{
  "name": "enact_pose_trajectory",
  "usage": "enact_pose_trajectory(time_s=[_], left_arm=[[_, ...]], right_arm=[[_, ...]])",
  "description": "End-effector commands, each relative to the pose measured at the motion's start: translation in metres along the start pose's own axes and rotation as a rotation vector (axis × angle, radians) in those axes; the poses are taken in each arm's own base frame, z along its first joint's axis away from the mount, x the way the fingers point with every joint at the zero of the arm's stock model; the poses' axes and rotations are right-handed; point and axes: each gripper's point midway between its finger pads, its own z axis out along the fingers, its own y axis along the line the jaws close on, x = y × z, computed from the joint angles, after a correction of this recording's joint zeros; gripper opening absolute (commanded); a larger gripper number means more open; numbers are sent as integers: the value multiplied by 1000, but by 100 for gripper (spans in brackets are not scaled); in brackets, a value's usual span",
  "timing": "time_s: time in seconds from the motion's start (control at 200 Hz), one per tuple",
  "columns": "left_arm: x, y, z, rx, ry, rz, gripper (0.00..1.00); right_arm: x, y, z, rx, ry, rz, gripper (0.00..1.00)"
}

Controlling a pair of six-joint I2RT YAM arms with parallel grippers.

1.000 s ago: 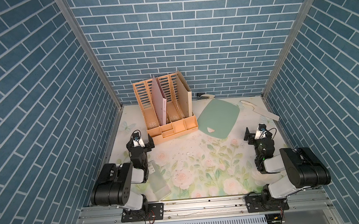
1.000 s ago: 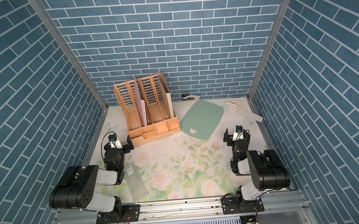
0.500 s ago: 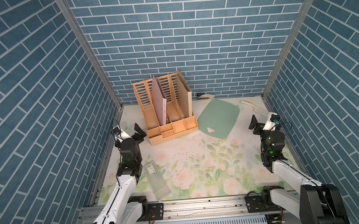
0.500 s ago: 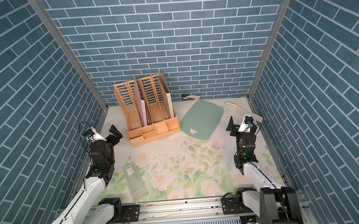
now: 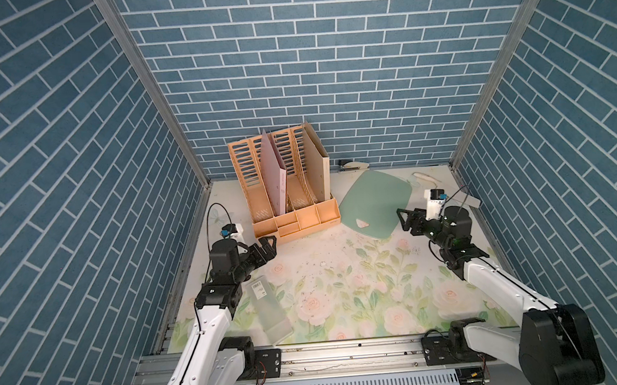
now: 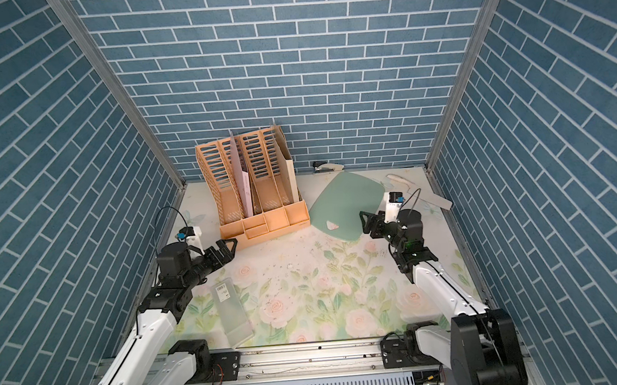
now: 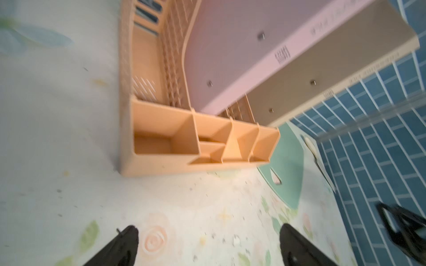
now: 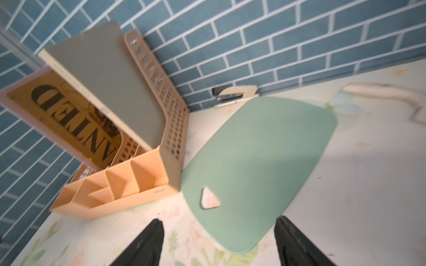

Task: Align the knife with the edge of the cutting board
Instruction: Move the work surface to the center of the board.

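I can see the cutting board lies crooked (image 5: 342, 214) against the organiser, so my right gripper should pull it back toward my base by its triangular hole (image 5: 361, 223) for both grippers to straighten before placing the knife.
The mint-green cutting board (image 5: 374, 200) (image 6: 343, 202) lies flat at the back right, its triangular hole toward the front. The cream-white knife (image 5: 425, 176) (image 6: 398, 178) lies beyond the board's right side by the right wall, apart from the board and partly hidden behind my right wrist. My right gripper (image 5: 403, 219) (image 8: 219, 226) is open and empty, hovering over the board's (image 8: 258, 165) near corner. My left gripper (image 5: 268, 245) (image 7: 208, 232) is open and empty above the mat, just in front of the organiser's left corner. The left wrist view shows the board (image 7: 288, 165) and the knife (image 7: 320, 161) far off.
An orange file organiser (image 5: 293, 202) with folders stands at the back centre-left, touching the board's left side. A stapler (image 5: 349, 165) lies against the back wall. A translucent sleeve with a barcode label (image 5: 268, 307) lies on the floral mat near the left arm. Walls close in on both sides.
Both arms have unfolded from their low pose near the front rail and reached inward, the left gripper toward the organiser, the right toward the board's near corner.
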Motion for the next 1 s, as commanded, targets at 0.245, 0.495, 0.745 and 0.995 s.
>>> enact_pose_trajectory(time_s=[0.245, 0.495, 0.745, 0.995], left_arm=[[90, -22, 25, 72, 340, 17, 80], [132, 2, 29, -16, 435, -19, 69], [177, 17, 9, -133, 558, -18, 71], [190, 27, -4, -187, 553, -11, 76]], right_arm=[[95, 65, 76, -173, 393, 38, 61], [116, 45, 114, -46, 453, 59, 63], [122, 28, 149, 35, 501, 27, 62], [150, 9, 167, 96, 592, 22, 61]])
